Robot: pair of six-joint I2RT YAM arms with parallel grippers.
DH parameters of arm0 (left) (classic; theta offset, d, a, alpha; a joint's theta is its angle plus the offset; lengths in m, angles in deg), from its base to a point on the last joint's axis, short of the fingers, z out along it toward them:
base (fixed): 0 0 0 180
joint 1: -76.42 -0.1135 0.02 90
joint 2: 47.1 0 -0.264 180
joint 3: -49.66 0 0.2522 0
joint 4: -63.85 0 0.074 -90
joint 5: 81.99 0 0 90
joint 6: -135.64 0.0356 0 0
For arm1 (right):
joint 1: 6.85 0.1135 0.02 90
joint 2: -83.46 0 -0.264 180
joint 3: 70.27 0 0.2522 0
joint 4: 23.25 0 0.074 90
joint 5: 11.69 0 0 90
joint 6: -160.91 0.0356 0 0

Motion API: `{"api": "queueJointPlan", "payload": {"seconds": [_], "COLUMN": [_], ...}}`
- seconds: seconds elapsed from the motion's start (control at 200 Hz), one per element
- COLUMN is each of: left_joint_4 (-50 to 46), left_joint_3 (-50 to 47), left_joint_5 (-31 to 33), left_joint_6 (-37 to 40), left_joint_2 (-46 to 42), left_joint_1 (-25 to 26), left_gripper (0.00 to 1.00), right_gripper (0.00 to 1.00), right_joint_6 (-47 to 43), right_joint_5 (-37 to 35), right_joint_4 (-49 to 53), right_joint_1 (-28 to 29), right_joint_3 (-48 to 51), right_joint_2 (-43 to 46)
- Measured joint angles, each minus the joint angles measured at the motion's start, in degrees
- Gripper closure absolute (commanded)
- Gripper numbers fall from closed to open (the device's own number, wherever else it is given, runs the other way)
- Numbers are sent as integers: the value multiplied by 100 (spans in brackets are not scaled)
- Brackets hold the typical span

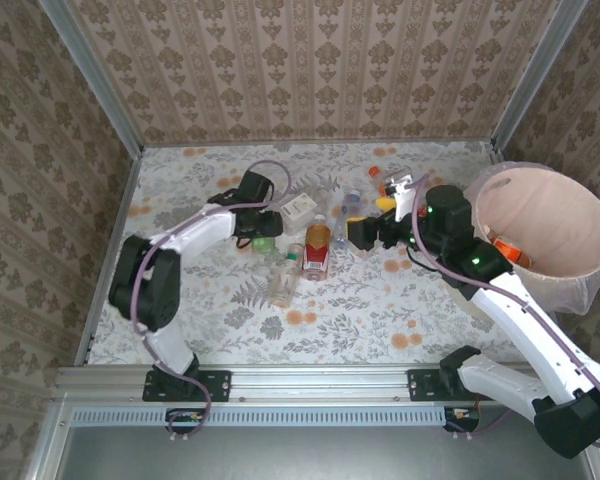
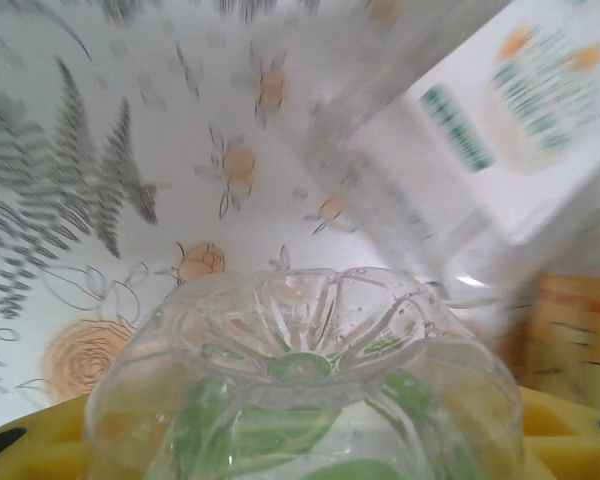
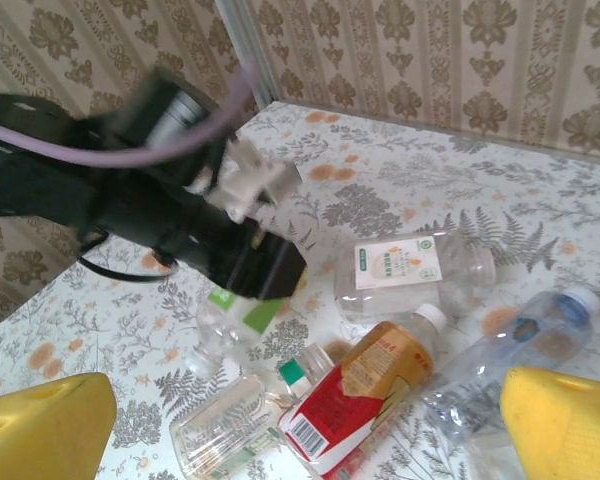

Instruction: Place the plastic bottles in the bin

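Observation:
The green-labelled bottle's body (image 3: 225,328) sticks out of my left gripper, so my open right gripper should keep coming in until its fingers close around the bottle's label (image 3: 261,314).
Several plastic bottles lie mid-table. My left gripper (image 1: 263,240) (image 2: 300,445) is shut on a clear green-labelled bottle (image 1: 265,245) (image 2: 300,370) (image 3: 230,320), whose ribbed base sits between the yellow pads. Beside it lie a red-and-orange labelled bottle (image 1: 317,248) (image 3: 380,390), a white-labelled bottle (image 1: 298,208) (image 3: 410,270), a bluish white-capped bottle (image 1: 350,208) (image 3: 520,350) and a clear green-capped bottle (image 1: 285,280) (image 3: 230,430). My right gripper (image 1: 365,235) (image 3: 300,400) hangs open above the red-labelled bottle, holding nothing. The pale pink bin (image 1: 580,215) stands at the right.
Something orange (image 1: 510,250) lies inside the bin. An orange-capped bottle lies behind my right gripper. Patterned walls close the table at the back and both sides. The near strip of floral table (image 1: 360,320) is bare.

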State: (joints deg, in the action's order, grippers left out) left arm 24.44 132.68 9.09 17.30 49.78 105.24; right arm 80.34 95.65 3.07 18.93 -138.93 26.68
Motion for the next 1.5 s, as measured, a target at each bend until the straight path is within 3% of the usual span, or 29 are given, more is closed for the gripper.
{"api": "queueJointPlan", "payload": {"seconds": [0.22, 0.64, 1.105, 1.355, 1.5], "left_joint_4": [1056, 2929, 3897, 3950, 3969], "left_joint_3": [-496, -1276, -1412, -1412, -1412], "left_joint_5": [-48, -1110, -1427, -1464, -1482], "left_joint_6": [-127, -734, -1137, -1226, -1270], "left_joint_2": [-1322, -2129, -2238, -2214, -2118], "left_joint_1": [2, 81, 153, 197, 197], "left_gripper": [45, 45, 46, 46, 46], "right_gripper": [0, 0, 0, 0, 6], "right_joint_6": [323, 1331, 1163, 890, 815], "right_joint_5": [-254, 74, -28, -57, -160], "right_joint_4": [-896, -2924, -4444, -4699, -4819], "right_joint_1": [431, 905, 1213, 1294, 1318], "right_joint_3": [315, 428, 352, -111, -306], "right_joint_2": [-511, -2094, -3158, -3665, -3864]}}
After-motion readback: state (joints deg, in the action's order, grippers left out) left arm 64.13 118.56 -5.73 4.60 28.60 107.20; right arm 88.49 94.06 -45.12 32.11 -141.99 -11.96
